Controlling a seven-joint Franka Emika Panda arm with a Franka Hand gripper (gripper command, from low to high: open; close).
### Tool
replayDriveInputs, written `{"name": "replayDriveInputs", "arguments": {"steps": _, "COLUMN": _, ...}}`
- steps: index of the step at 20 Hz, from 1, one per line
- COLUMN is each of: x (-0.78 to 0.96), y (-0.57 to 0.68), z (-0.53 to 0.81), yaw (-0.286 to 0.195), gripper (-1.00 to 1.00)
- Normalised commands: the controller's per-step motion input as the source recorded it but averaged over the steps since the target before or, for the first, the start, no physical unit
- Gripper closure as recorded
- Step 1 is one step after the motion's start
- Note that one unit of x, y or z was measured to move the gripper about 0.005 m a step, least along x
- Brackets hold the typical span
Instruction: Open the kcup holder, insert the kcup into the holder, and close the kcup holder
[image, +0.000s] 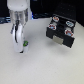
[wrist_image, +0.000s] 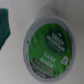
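Note:
The robot sees pod lids (image: 69, 23) around a dark gap in the kcup holder (image: 61, 31), so it should expect an empty hole there when it brings the kcup over.
The kcup (image: 24, 44) is a tiny white cup with a green top, standing on the white table toward the exterior view's left. It fills the wrist view as a round green lid with a white rim (wrist_image: 49, 49). My gripper (image: 20, 41) hangs straight over it, fingers spread and reaching down close to the cup; I cannot tell whether they touch it. The kcup holder (image: 60, 36) is a black boxy unit with a pale slot on its front, toward the exterior view's right. Whether its drawer is pulled out is too blurred to tell.
Several round pods with whitish lids (image: 56, 20) sit in the holder. A dark teal shape (wrist_image: 6, 25) shows at the edge of the wrist view beside the cup. Dark objects line the back of the table (image: 42, 65).

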Motion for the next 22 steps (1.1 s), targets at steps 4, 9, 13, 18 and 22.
{"name": "replayDriveInputs", "arguments": {"steps": 4, "x": 0.13, "y": 0.00, "z": -0.06, "yaw": -0.182, "gripper": -1.00}}
{"name": "replayDriveInputs", "arguments": {"steps": 9, "x": 0.10, "y": 0.07, "z": 0.02, "yaw": -0.164, "gripper": 1.00}}
{"name": "replayDriveInputs", "arguments": {"steps": 13, "x": 0.10, "y": 0.14, "z": 0.03, "yaw": -0.116, "gripper": -1.00}}
{"name": "replayDriveInputs", "arguments": {"steps": 18, "x": 0.06, "y": 0.25, "z": 0.09, "yaw": 0.057, "gripper": -1.00}}
{"name": "replayDriveInputs", "arguments": {"steps": 22, "x": 0.09, "y": 0.33, "z": 0.00, "yaw": 0.085, "gripper": -1.00}}
